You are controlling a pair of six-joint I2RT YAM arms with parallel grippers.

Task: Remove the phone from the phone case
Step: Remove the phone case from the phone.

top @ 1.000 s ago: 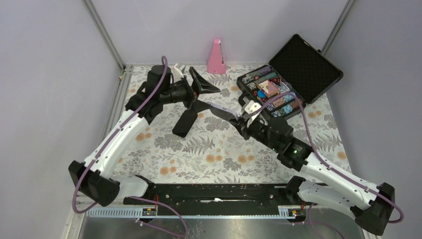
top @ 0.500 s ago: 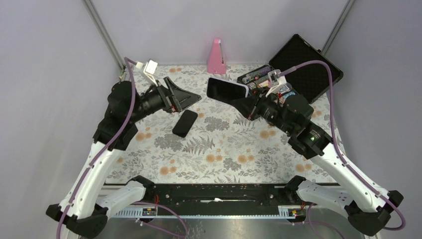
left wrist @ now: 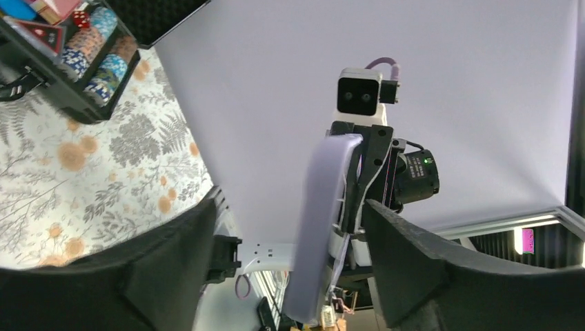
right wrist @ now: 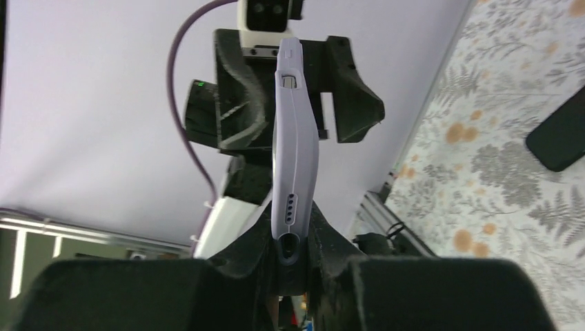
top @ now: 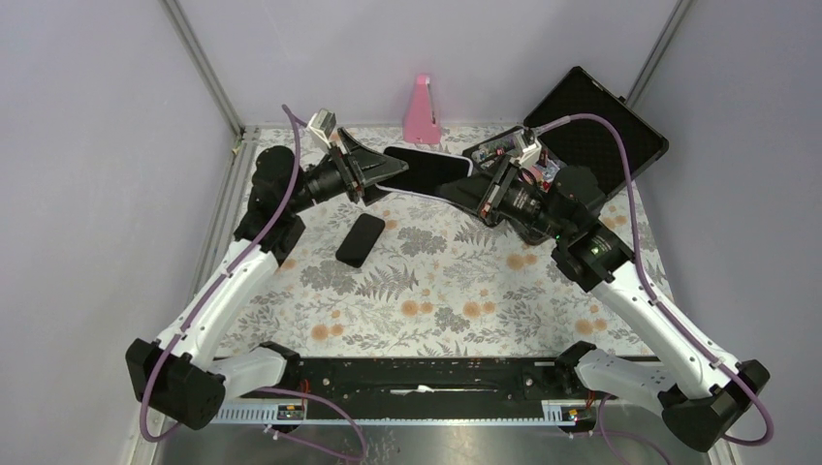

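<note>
The phone and case are clamped together across the port end [right wrist: 289, 241] by my right gripper, so my left gripper should hold the other end [left wrist: 307, 296] while my right gripper grips a corner.
The phone in its lavender case [top: 426, 170] is held in the air above the far middle of the table, dark face up. My right gripper [top: 475, 189] is shut on its right end; in the right wrist view the case [right wrist: 295, 138] stands edge-on between my shut fingers [right wrist: 295, 255]. My left gripper [top: 373, 172] is open, with its fingers either side of the case's left end. In the left wrist view the case edge [left wrist: 321, 221] runs between the spread fingers [left wrist: 296, 276], and I cannot tell if they touch it.
A black phone-sized slab [top: 359, 239] lies on the floral cloth below the left gripper and also shows in the right wrist view [right wrist: 562, 131]. A pink wedge-shaped object [top: 422, 111] stands at the back. An open black chip case [top: 591, 131] sits at the back right.
The left gripper has swung right and closed the distance to the case's left end, now straddling it. The right gripper has lifted the cased phone.
</note>
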